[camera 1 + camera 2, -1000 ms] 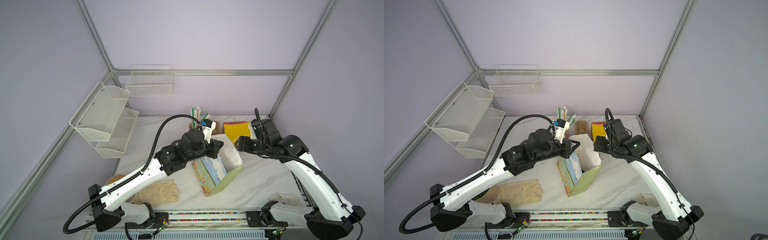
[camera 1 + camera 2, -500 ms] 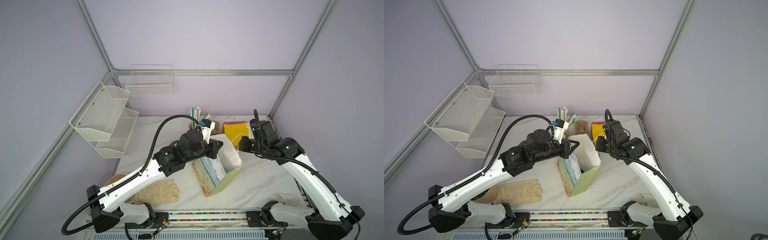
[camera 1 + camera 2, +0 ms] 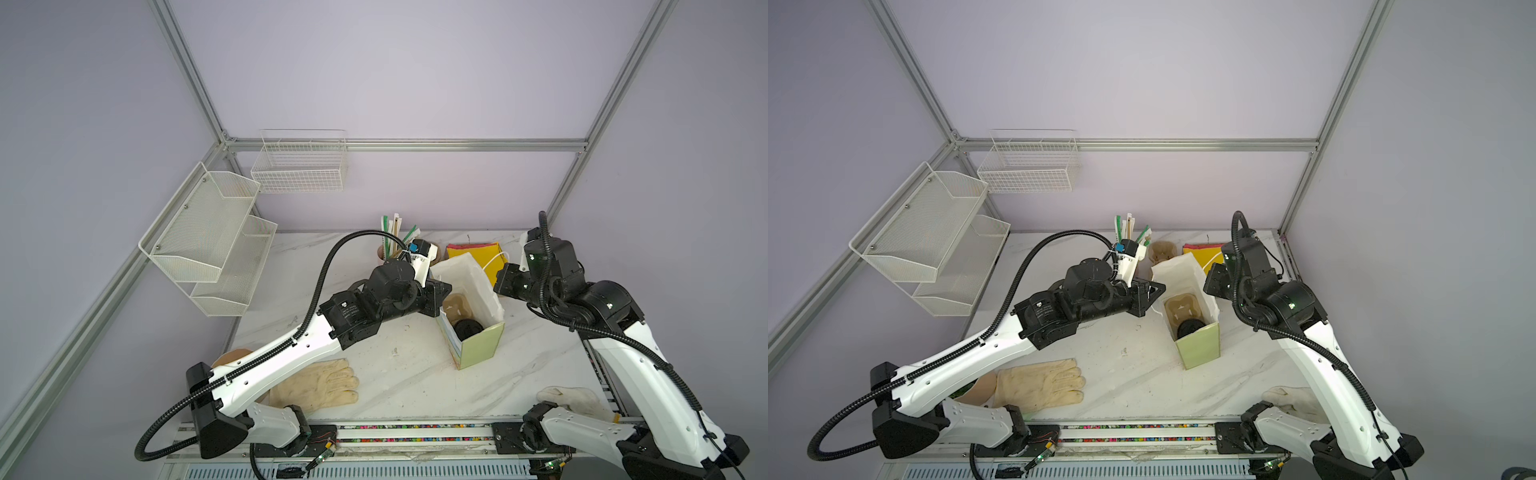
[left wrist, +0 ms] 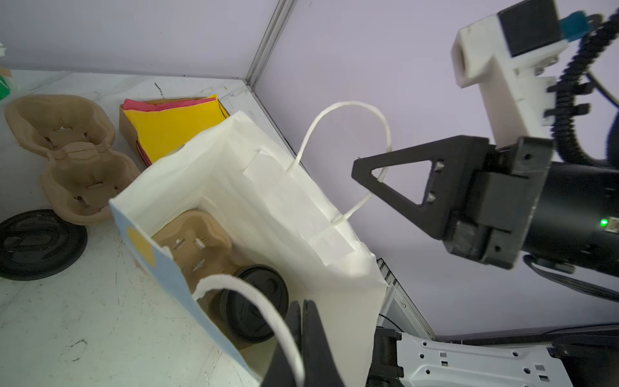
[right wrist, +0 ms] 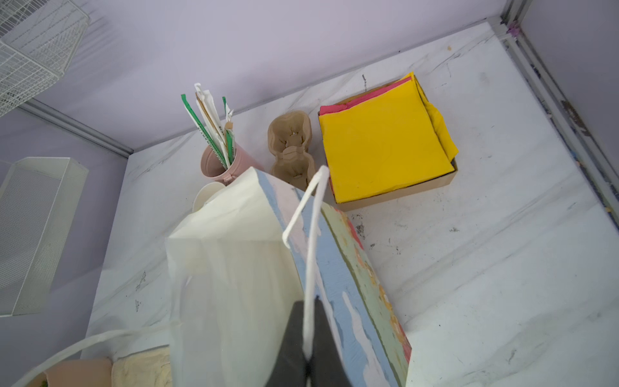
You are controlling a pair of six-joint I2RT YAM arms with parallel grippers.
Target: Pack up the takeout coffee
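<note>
My left gripper should wait to reach for a straw [image 3: 396, 225]. The paper bag [image 3: 480, 339] slants crooked from both handles, so I should first set it down straight and let go of its handles.
A paper bag [image 3: 478, 347] [image 3: 1198, 345] slants crooked from its two handles mid-table, open, white inside [image 4: 268, 187], blue and green outside [image 5: 335, 268]. Inside it sits a brown cup carrier [image 4: 187, 241] holding the takeout coffee; only its black lid [image 4: 254, 303] [image 3: 468, 328] [image 3: 1190, 328] shows. My left gripper [image 4: 303, 308] [image 3: 438, 289] [image 3: 1156, 289] is shut on the bag's left handle [image 4: 248, 295]. My right gripper [image 5: 310, 311] [image 3: 498, 282] [image 3: 1209, 282] is shut on the right handle [image 5: 313, 214], which runs down between its fingers.
Behind the bag stand a pink cup of straws [image 5: 219, 164], a spare carrier [image 5: 291, 150], a box of yellow napkins [image 5: 382, 144] and a white cup [image 5: 207, 197]. A loose black lid [image 4: 37, 244] lies beside them. Gloves [image 3: 320, 384] [image 3: 573, 401] lie at the front edge. Wire shelves [image 3: 212, 241] hang at left.
My right gripper moved to the right, pulling the bag along by its right handle. The left gripper stayed shut on its handle, shifting only slightly.
</note>
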